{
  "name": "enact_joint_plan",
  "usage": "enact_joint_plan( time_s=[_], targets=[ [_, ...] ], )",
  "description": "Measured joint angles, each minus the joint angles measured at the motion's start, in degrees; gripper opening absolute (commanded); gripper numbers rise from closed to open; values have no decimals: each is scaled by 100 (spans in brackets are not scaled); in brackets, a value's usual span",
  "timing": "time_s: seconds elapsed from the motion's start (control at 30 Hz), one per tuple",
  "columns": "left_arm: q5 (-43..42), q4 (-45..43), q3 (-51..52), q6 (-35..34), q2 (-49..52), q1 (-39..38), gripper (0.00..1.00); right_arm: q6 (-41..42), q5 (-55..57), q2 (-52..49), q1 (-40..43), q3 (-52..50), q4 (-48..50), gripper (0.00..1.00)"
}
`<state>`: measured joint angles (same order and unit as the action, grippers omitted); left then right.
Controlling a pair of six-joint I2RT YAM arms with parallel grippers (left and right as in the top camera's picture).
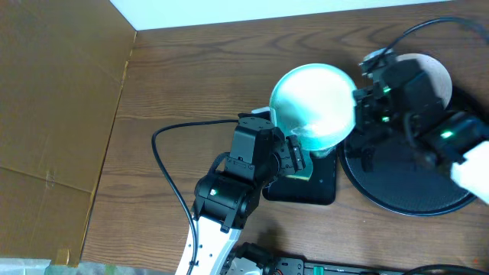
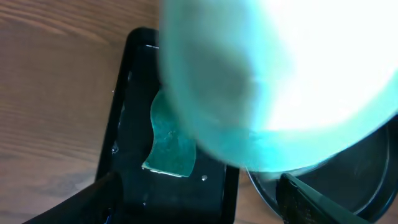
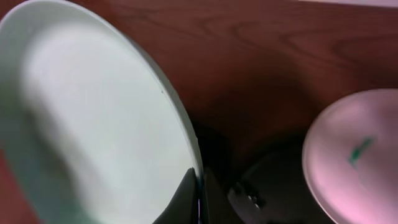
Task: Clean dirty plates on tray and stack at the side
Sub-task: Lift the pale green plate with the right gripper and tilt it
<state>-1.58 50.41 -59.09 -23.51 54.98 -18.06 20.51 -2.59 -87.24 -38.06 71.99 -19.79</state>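
The pale green plate's edge [image 2: 205,144] is hanging over the teal sponge by my left gripper, so my right gripper should tip the plate [image 1: 312,101] up steeply to get it clear of the sponge.
My right gripper [image 3: 199,186] is shut on the rim of a pale green plate [image 3: 93,118] and holds it tilted in the air above the table; in the overhead view the plate [image 1: 313,103] hangs left of the round black tray [image 1: 405,191]. A second plate [image 3: 354,149] with a teal smear lies on the tray, partly hidden under the right arm in the overhead view [image 1: 439,72]. My left gripper [image 2: 199,186] is open and empty, just below the held plate [image 2: 280,81]. A third plate is not visible.
A small rectangular black tray [image 2: 124,118] holds a teal sponge [image 2: 171,146] under the left gripper; it also shows in the overhead view [image 1: 317,187]. A brown cardboard wall [image 1: 53,114] stands at the left. A black cable [image 1: 164,164] loops over the table.
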Motion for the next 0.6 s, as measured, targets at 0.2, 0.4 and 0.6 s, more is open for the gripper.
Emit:
enact_joint_plan(
  time_s=[0.2, 0.4, 0.6],
  targets=[
    [0, 0, 0, 0, 0, 0, 79, -221, 813, -820, -450, 0, 643, 1],
    [0, 2, 0, 0, 0, 0, 79, -761, 1493, -1003, -699, -2, 1110, 1],
    [-2, 2, 0, 0, 0, 2, 79, -1307, 2048, -763, -931, -2, 1150, 1]
  ],
)
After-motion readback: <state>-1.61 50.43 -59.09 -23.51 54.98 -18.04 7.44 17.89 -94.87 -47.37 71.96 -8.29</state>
